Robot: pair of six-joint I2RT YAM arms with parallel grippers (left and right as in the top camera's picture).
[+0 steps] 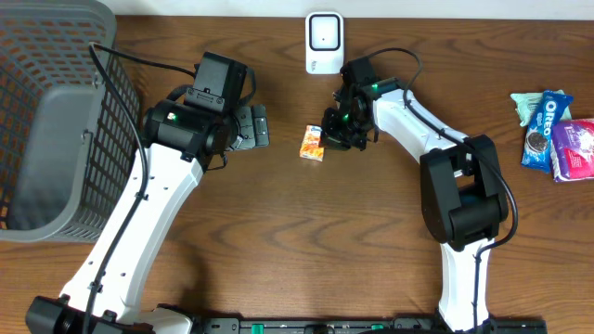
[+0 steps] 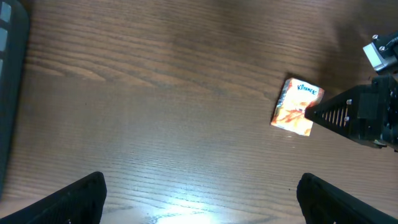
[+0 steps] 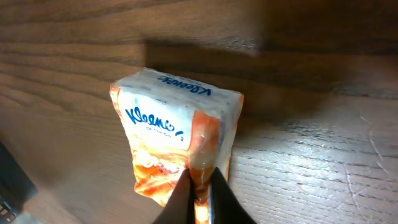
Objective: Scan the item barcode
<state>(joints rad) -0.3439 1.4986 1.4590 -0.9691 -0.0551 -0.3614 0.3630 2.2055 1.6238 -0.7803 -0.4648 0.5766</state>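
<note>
The tissue pack is pinched in my right gripper close to one edge [image 3: 204, 144], so I should open the gripper, back away and put its fingers across the pack's width [image 3: 168, 127] before I carry the pack to the scanner.
The item is a small orange-and-white Kleenex tissue pack [image 1: 312, 143] [image 2: 296, 106] [image 3: 177, 137] lying on the wooden table in the middle. My right gripper [image 3: 199, 193] [image 1: 332, 133] is shut on the pack's near edge, pinching the wrapper between its two black fingers. A white barcode scanner [image 1: 323, 42] stands at the table's far edge, just behind the pack. My left gripper [image 2: 199, 202] [image 1: 255, 125] hovers to the left of the pack, open wide, nothing between its fingers. No barcode shows on the pack's visible faces.
A grey wire basket [image 1: 56, 111] fills the left end of the table. At the far right lie an Oreo pack [image 1: 543, 125], a purple snack pack [image 1: 575, 148] and a pale green packet [image 1: 527, 105]. The right arm's elbow [image 1: 464, 190] sits right of centre.
</note>
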